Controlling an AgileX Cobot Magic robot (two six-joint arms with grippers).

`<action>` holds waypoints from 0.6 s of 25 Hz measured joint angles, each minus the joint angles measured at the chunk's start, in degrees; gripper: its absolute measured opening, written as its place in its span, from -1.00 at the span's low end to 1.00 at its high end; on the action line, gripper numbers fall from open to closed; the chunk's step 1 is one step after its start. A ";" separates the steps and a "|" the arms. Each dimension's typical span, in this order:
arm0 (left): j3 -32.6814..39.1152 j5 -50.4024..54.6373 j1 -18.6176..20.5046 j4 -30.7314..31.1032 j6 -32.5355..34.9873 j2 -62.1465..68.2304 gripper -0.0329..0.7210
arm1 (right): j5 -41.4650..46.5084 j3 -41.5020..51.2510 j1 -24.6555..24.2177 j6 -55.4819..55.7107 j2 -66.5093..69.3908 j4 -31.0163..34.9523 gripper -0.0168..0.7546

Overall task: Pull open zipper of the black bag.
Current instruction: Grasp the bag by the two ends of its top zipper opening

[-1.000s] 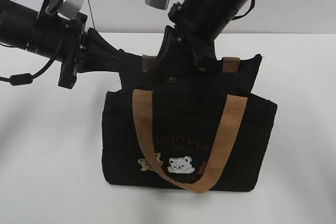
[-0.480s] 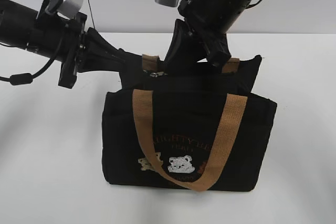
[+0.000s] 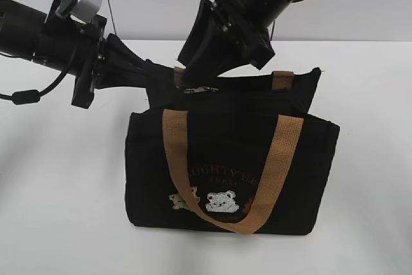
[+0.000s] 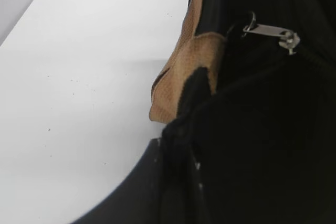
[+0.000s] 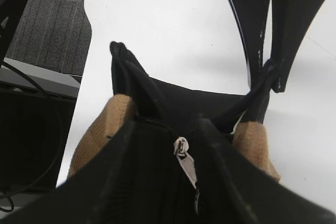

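The whole bag (image 3: 232, 165) will go crooked when I pull the silver pull tab across, because my left gripper pinches only the black bag's end fabric (image 3: 156, 80).
The black bag (image 3: 232, 159) stands upright on the white table, tan handles hanging over its front. Its zipper runs along the top, and the silver pull tab (image 3: 197, 89) lies loose near the left end. My right gripper (image 3: 196, 72) hovers just above the tab, open and holding nothing. In the right wrist view the pull tab (image 5: 187, 166) lies free between the spread fingers (image 5: 113, 171). My left gripper (image 3: 153, 76) is shut on the bag's left end fabric. The left wrist view shows the pull tab (image 4: 270, 31) beside a tan handle tab (image 4: 184, 80).
White table (image 3: 58, 191) surrounds the bag on all sides. In the right wrist view the left gripper's fingers (image 5: 252, 40) pinch the bag's far end, and the table edge with grey floor (image 5: 52, 24) lies at the left.
My right gripper tugged rightwards at the pull tab, which stayed near the left end, then opened, let go of it and lifted. The left gripper has kept its hold.
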 joint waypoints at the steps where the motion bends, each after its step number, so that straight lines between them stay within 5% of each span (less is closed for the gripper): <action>1: 0.00 0.00 0.00 0.00 0.00 0.00 -0.77 | -0.05 0.00 0.00 -0.62 0.06 -0.01 -0.22; 5: 0.00 0.00 0.00 0.00 0.00 0.00 -0.77 | -1.03 0.00 0.00 -2.00 0.10 0.18 -0.19; 11: 0.00 0.00 0.00 0.00 0.00 0.00 -0.77 | -1.62 0.00 0.00 -2.07 0.92 0.45 0.21; 15: 0.00 0.00 0.00 0.00 0.00 0.00 -0.77 | -1.80 0.00 0.00 -2.07 1.17 0.88 0.11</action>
